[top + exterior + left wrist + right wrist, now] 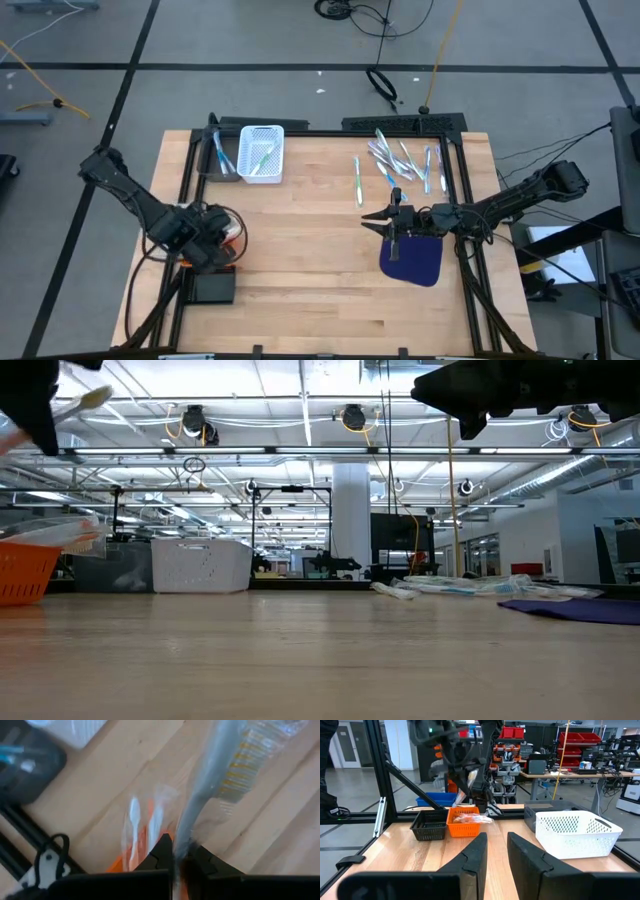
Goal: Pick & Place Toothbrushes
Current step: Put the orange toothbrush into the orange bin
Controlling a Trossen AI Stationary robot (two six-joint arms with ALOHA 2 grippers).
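The toothbrush is lined up along the wrapped toothbrushes in the orange basket [146, 829]. My left gripper should keep lowering it over the basket [25, 571] and let go of it there.
My left gripper [207, 238] is shut on a clear-wrapped, translucent white toothbrush [210, 780]. It hangs above the orange basket [228, 250], which holds wrapped toothbrushes [142, 827]. A pile of toothbrushes [402, 160] lies on the table at the far right, with a single green one [357, 180] beside it. More toothbrushes lie in the white basket [262, 152] and on a dark tray [220, 158]. My right gripper [385, 222] is open and empty, level above the table near the pile. It points toward the table's left. My left gripper pinches the toothbrush's handle [181, 842], near the bristles, between its two fingers. The bristle head [240, 765] sticks out ahead of the fingers. The toothbrush is lifted clear above the orange basket; the low view [85, 400] shows it high over the table.
A black basket [213, 288] stands next to the orange one at the near left. A dark blue mat [412, 260] lies under my right arm. A black frame runs along the table's edges. Bare wood lies in the table's middle.
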